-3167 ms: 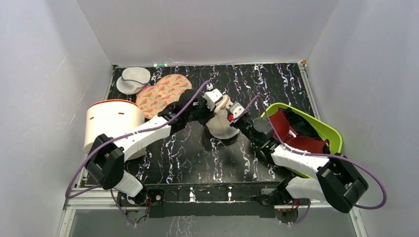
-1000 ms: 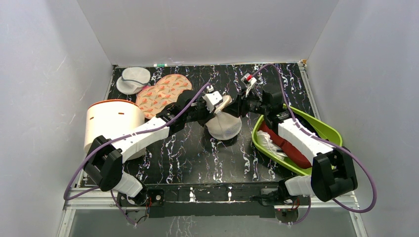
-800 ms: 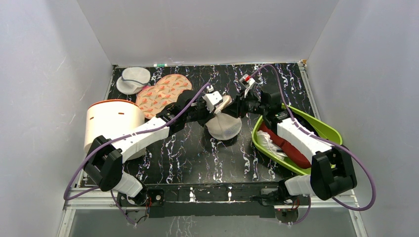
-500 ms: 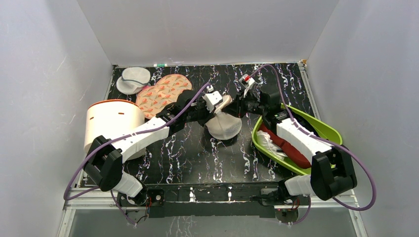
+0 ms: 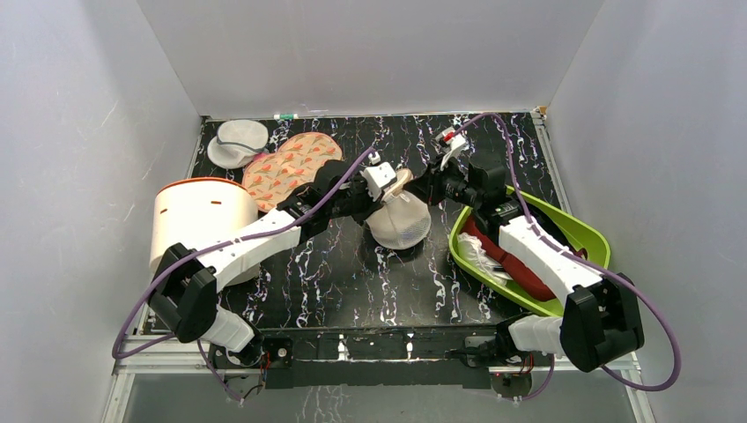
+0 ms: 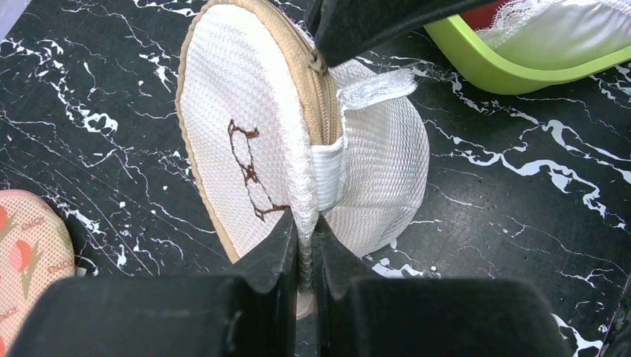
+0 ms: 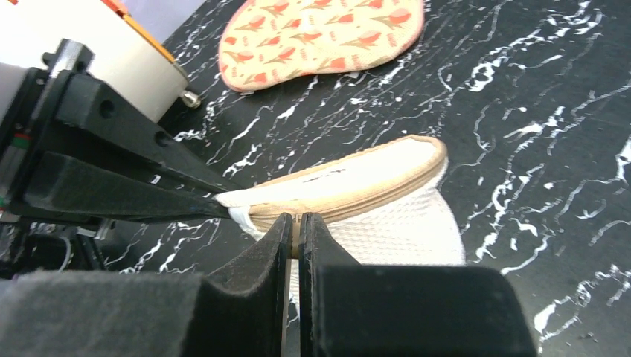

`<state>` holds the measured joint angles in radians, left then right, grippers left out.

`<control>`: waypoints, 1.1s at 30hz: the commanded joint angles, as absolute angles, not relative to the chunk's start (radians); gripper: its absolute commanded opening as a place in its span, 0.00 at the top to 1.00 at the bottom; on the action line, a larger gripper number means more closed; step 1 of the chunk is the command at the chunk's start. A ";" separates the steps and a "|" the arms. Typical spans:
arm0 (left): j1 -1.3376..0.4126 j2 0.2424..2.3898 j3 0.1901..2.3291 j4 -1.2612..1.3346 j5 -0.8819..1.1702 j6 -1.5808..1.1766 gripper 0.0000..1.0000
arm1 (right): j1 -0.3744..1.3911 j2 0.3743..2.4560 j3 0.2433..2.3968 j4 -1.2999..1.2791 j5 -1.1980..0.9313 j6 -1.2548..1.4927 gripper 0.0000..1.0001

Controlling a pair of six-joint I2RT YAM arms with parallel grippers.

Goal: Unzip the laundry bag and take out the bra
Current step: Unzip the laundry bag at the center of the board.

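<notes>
The seam [image 6: 304, 216] that my left gripper is pinching is below the zip's white end tab and far from the zip pull, so next my left gripper takes the tan zip band [image 6: 325, 123] nearer to the zip pull.
The laundry bag [image 5: 398, 222], a cream-white mesh pod with a tan zip band, stands on edge at the table's middle. My left gripper [image 5: 393, 188] is shut on the bag's mesh seam; in the left wrist view the jaws [image 6: 305, 227] pinch the fold below the zip on the bag [image 6: 245, 111]. My right gripper [image 5: 417, 191] reaches in from the right and is shut on the tan zip pull [image 7: 296, 242] of the bag [image 7: 394, 216]. A brown bra-shaped design is stitched on the mesh. The dark red garment in the green basket is partly hidden by the right arm.
A green basket [image 5: 581, 231] with maroon and white garments sits at the right, under the right arm. A white tub with an orange rim [image 5: 198, 211] stands at the left. A patterned pad [image 5: 291, 167] and a small greyish mesh pod [image 5: 236, 141] lie far left.
Since 3.2 s ago the right arm has swung from the near side over the basket to the far right of the bag. In the last half second its wrist shifted slightly right. The left arm held still.
</notes>
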<state>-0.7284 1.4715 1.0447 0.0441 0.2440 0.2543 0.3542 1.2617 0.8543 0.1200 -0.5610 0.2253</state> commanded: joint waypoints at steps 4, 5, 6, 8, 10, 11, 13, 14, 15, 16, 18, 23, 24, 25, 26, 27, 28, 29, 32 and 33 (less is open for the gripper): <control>-0.725 1.393 1.042 0.047 0.234 0.283 1.00 | 0.351 1.225 0.882 0.120 -0.466 0.172 1.00; -0.725 1.392 1.042 0.048 0.241 0.280 0.93 | 0.352 1.227 0.881 0.131 -0.508 0.172 1.00; -0.726 1.388 1.042 0.053 0.256 0.272 0.83 | 0.356 1.228 0.876 0.144 -0.548 0.177 1.00; -0.726 1.385 1.042 0.061 0.287 0.253 0.69 | 0.379 1.227 0.871 0.158 -0.593 0.182 1.00; -0.726 1.388 1.042 0.072 0.321 0.231 0.59 | 0.414 1.223 0.871 0.162 -0.596 0.177 1.00; -0.727 1.391 1.045 0.073 0.338 0.222 0.54 | 0.433 1.221 0.870 0.165 -0.592 0.176 1.00; -0.727 1.399 1.056 0.067 0.369 0.205 0.43 | 0.462 1.215 0.867 0.170 -0.579 0.179 1.00; -0.728 1.403 1.061 0.065 0.378 0.197 0.39 | 0.473 1.213 0.866 0.175 -0.575 0.184 1.00; -0.728 1.407 1.065 0.066 0.385 0.187 0.38 | 0.482 1.211 0.863 0.176 -0.570 0.185 1.00; -0.729 1.411 1.067 0.066 0.389 0.183 0.38 | 0.491 1.209 0.862 0.176 -0.566 0.187 1.00; -0.729 1.418 1.070 0.062 0.382 0.184 0.43 | 0.502 1.205 0.858 0.176 -0.554 0.190 1.00; -0.729 1.411 1.072 0.037 0.296 0.217 0.58 | 0.506 1.185 0.835 0.191 -0.513 0.207 1.00; -0.728 1.405 1.066 0.043 0.285 0.220 0.61 | 0.505 1.185 0.833 0.191 -0.509 0.210 1.00; -0.729 1.398 1.061 0.046 0.279 0.223 0.63 | 0.506 1.187 0.833 0.187 -0.508 0.209 1.00; -0.729 1.392 1.057 0.050 0.274 0.227 0.66 | 0.506 1.186 0.833 0.185 -0.506 0.209 1.00; -0.728 1.387 1.054 0.050 0.266 0.231 0.69 | 0.505 1.186 0.830 0.183 -0.505 0.210 1.00; -0.728 1.385 1.053 0.051 0.260 0.235 0.72 | 0.505 1.185 0.830 0.181 -0.503 0.212 1.00; -0.728 1.383 1.054 0.048 0.253 0.236 0.75 | 0.506 1.186 0.828 0.178 -0.500 0.211 1.00; -0.729 1.384 1.058 0.043 0.241 0.241 0.83 | 0.505 1.182 0.823 0.164 -0.465 0.211 1.00; -0.729 1.384 1.058 0.042 0.241 0.242 0.84 | 0.504 1.181 0.820 0.158 -0.445 0.216 1.00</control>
<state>-0.7303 1.4406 1.0454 0.0422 0.2726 0.2241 0.5022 1.2160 0.8207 0.1120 -0.5053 0.2089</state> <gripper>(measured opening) 0.183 0.034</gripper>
